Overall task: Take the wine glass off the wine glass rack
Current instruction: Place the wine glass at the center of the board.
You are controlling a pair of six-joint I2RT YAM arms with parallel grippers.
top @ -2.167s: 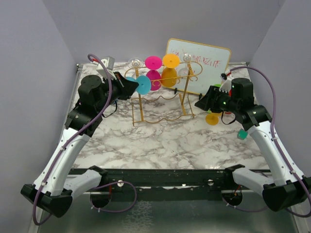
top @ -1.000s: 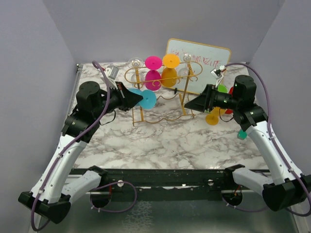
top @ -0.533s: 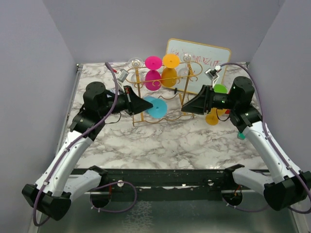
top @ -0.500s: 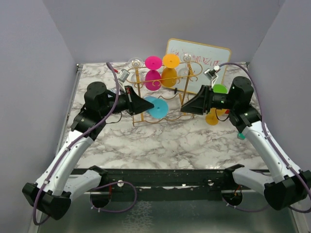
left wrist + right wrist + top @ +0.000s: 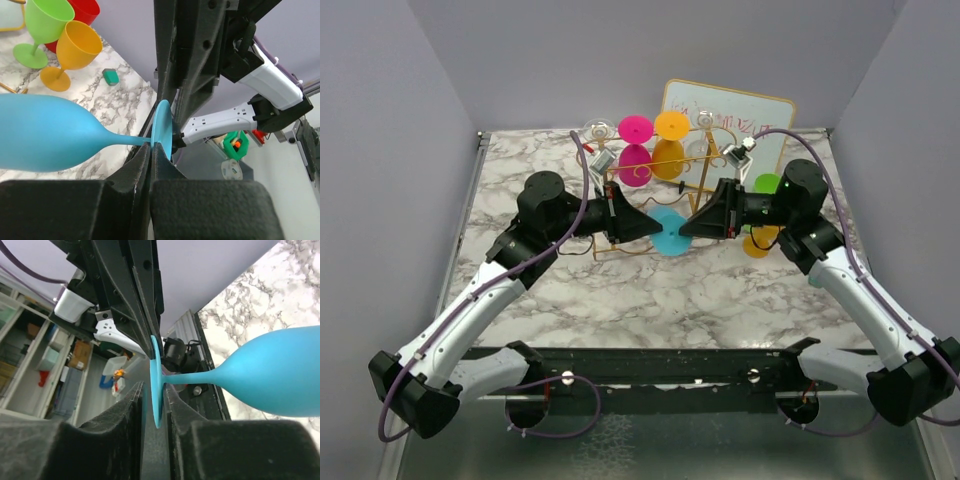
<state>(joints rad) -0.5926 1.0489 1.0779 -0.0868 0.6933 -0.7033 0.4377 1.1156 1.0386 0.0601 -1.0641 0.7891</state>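
Note:
My left gripper should tilt the upside-down blue wine glass so my right gripper can take the bowl (image 5: 45,132). Both grippers are on the foot (image 5: 670,232) of the glass.
The gold wire wine glass rack (image 5: 699,196) stands at the back centre. A pink glass (image 5: 636,161) and an orange glass (image 5: 669,155) hang on it. My left gripper (image 5: 653,228) is shut on the rim of the foot of a blue wine glass (image 5: 670,236), held level in front of the rack and off it. In the left wrist view the gripper (image 5: 151,148) pinches the foot and the blue bowl (image 5: 45,140) points left. My right gripper (image 5: 687,227) meets it from the right. Its fingers straddle the same foot (image 5: 156,385), jaws slightly apart (image 5: 154,396).
A gold-framed whiteboard (image 5: 732,124) leans behind the rack. Green (image 5: 46,20), orange (image 5: 75,47) and red (image 5: 86,10) glasses stand on the marble table (image 5: 720,290) at the right, with a small teal object (image 5: 110,76) nearby. Grey walls enclose three sides.
My left gripper carried the blue glass from the rack's left end, right and forward to the centre. My right gripper moved left until its fingers reached the glass's foot.

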